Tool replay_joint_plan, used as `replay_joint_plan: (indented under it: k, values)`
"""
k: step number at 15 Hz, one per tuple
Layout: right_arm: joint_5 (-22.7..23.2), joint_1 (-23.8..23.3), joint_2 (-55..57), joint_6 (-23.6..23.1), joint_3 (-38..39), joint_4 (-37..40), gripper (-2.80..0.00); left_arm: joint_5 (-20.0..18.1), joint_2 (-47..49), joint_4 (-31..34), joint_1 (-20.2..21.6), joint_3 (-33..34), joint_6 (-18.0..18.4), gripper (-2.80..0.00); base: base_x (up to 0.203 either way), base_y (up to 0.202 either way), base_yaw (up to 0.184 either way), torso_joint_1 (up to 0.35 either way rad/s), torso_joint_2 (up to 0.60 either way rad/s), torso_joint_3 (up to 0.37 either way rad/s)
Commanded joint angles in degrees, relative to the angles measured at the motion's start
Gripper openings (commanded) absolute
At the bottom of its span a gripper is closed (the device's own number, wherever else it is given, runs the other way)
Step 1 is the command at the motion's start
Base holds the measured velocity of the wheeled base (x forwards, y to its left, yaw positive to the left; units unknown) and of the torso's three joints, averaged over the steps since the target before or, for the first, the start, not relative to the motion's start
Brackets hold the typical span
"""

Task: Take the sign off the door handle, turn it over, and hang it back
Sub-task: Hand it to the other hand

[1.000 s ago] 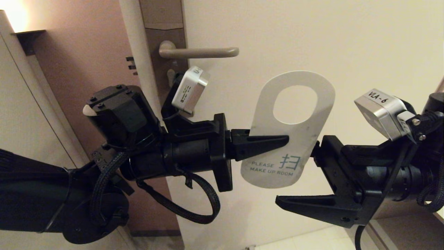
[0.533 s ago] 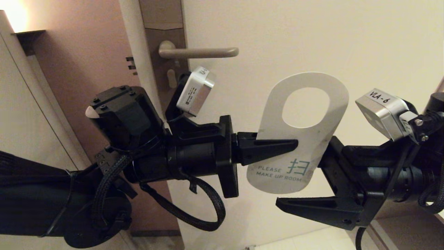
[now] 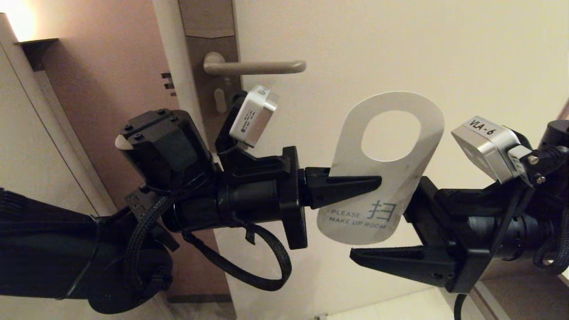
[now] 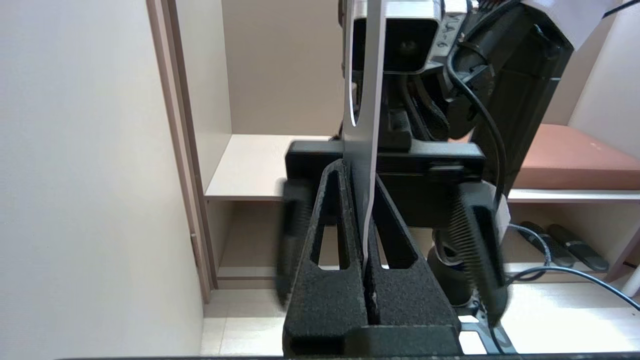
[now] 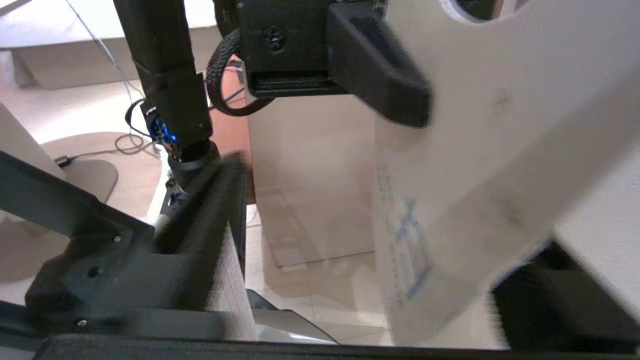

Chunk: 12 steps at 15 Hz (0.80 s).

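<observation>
I should grip the sign's lettered end (image 3: pixel 368 223) with my right gripper and move my left gripper away before hanging the sign, because my left gripper is holding the sign's edge (image 3: pixel 334 164) nearest the handle.
The sign (image 3: pixel 402 178) hangs in mid-air below and right of the door handle (image 3: pixel 255 67), its white "PLEASE MAKE UP ROOM" side facing the head view. My left gripper (image 3: pixel 375 181) is shut on the sign's left edge, under the oval hole. In the left wrist view the sign (image 4: pixel 367 100) stands edge-on between the closed left gripper (image 4: pixel 362 172). My right gripper (image 3: pixel 369 226) is open and straddles the sign's lower right part. Its lower finger shows below the card; the upper finger is hidden behind it. The right wrist view shows the sign (image 5: pixel 500 150) between the spread jaws.
The handle sits on a tall brown lock plate (image 3: pixel 209 26) at the edge of the pale door (image 3: pixel 400 44). Small dark latch bolts (image 3: pixel 167 84) show on the door edge. A brown wall and the door frame (image 3: pixel 53 133) lie left. Tiled floor (image 3: pixel 400 306) is below.
My left gripper carried the sign right, in between the right gripper's jaws. The right gripper's lower finger has come up a little, and its fingers are blurred.
</observation>
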Motion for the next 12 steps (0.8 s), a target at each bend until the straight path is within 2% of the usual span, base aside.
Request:
replay_joint_plan:
  k: [1,7,12]
  values:
    - [0.28,0.11,0.14,0.01,-0.02,-0.24,-2.8,-0.26,0.65,-0.38,0.01,-0.58,-0.09,-2.8,0.0,0.0,0.0,0.0,0.0,0.0]
    - [0.28,0.26,0.84,-0.07,-0.11,-0.32,-2.8,-0.35,2.99,-0.42,-0.14,-3.48,-0.78,-2.8,0.0,0.0,0.0,0.0,0.0,0.0]
    - [0.28,0.37,0.84,-0.07,0.07,-0.32,-2.8,-0.26,3.41,-0.46,-0.7,-3.44,-0.62,-2.8,0.0,0.0,0.0,0.0,0.0,0.0]
